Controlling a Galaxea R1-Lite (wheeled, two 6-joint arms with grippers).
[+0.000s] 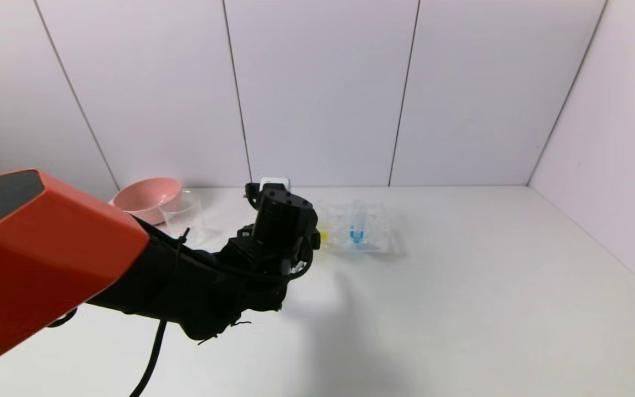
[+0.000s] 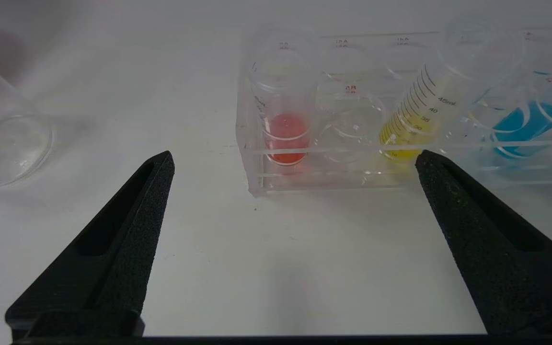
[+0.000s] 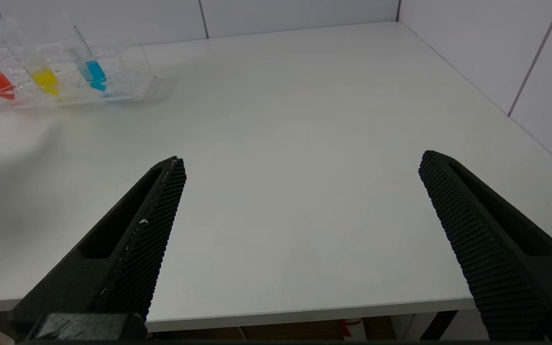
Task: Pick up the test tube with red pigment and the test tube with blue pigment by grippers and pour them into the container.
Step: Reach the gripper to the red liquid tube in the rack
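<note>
My left gripper still needs to grasp the test tube before it can pour the red pigment, which fills only the bottom of the tube. The pigment will make a shallow layer in the container.
The red-pigment test tube stands upright in the end slot of a clear tube rack. The blue-pigment test tube stands upright in the same rack and also shows in the head view. My left gripper is open and empty, just short of the rack, roughly facing the red tube. The container, a clear glass beaker, stands beside the left arm; its base also shows in the left wrist view. My right gripper is open and empty over the table's near edge, far from the rack.
A tube with yellow liquid stands upright in the rack between the red and blue ones. A pink bowl sits behind the beaker at the back left. Grey walls close the back and right of the white table.
</note>
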